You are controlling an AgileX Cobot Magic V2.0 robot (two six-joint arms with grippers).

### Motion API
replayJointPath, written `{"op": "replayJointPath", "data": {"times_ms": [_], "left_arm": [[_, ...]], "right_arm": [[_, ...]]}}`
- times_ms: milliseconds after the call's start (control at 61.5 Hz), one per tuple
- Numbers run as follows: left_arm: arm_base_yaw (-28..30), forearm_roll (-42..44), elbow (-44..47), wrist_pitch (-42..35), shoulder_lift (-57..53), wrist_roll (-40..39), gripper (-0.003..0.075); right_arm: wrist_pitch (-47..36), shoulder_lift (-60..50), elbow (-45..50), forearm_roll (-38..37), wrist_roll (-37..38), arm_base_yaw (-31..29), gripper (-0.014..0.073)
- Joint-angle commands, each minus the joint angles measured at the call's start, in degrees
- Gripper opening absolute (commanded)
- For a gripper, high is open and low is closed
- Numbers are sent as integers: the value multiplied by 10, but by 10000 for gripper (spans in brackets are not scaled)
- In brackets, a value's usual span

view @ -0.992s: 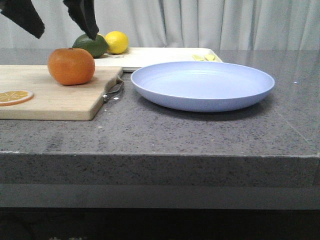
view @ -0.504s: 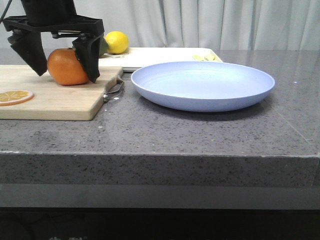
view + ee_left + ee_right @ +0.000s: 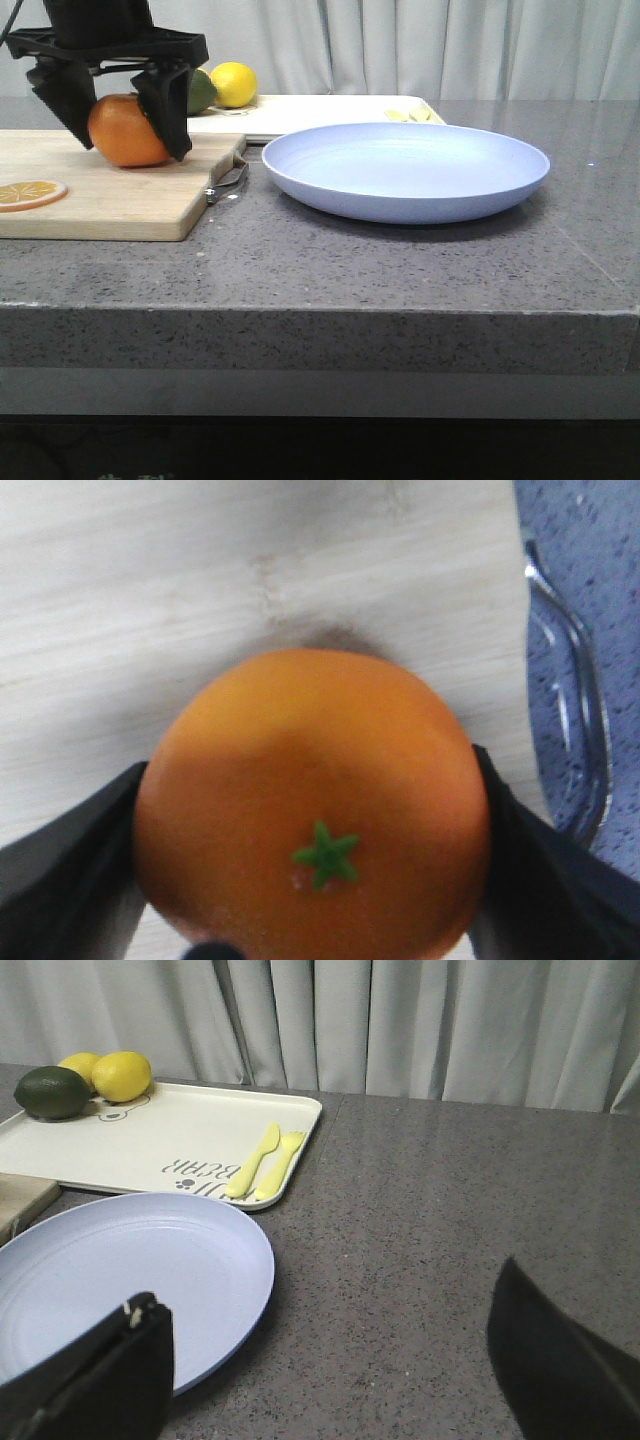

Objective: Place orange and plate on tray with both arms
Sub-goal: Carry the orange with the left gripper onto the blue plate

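The orange is centred in both fingers (image 3: 127,131) and the plate is empty. My left gripper should keep going to the plate's middle (image 3: 405,165) and let go of the orange there.
The orange (image 3: 122,130) is on the wooden cutting board (image 3: 110,200) at the left. My left gripper (image 3: 128,142) is shut on it, one finger on each side. The left wrist view shows the orange (image 3: 310,790) with its green stem star, gripped between both black fingers (image 3: 70,880). I cannot tell whether it still touches the board. The lavender-blue plate (image 3: 405,170) lies on the counter in the middle. The cream tray (image 3: 310,112) lies behind it. My right gripper (image 3: 330,1360) is open and empty above the counter, beside the plate's rim (image 3: 150,1280). It does not show in the front view.
A lemon (image 3: 233,84) and a dark green fruit (image 3: 203,92) sit on the tray's far left end; a yellow fork and knife lie on the tray. An orange slice (image 3: 30,192) lies on the board. A metal handle (image 3: 228,180) sticks out at the board's right edge.
My left gripper came down around the orange, then closed its fingers on it. The orange has shifted slightly left and up. The plate has not moved.
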Motion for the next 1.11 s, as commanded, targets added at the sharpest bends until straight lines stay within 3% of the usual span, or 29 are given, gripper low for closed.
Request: {"op": "replayJointPath", "data": {"times_ms": [0,179,472,813,911,1090], "left_arm": [[-10,0,-49,-6,-31,0,218],[-58,0,-114,-15,-31,18,210],[-169,0,-122,-123,1,18,211],[-226,0,-122,-154,68,18,223],[-230,0,-122,-151,74,18,321],[-235,0,-122,-154,75,18,673]], "right_arm": [[-46,5,-20,1,-1,-4,643],[-46,5,-20,1,-1,-4,643],[-46,5,-20,1,-1,-4,643],[-46,5,-20,1,-1,-4,643],[-46,5,-20,1,-1,-4,643],[-46,5,-20,1,-1,-4,643]]}}
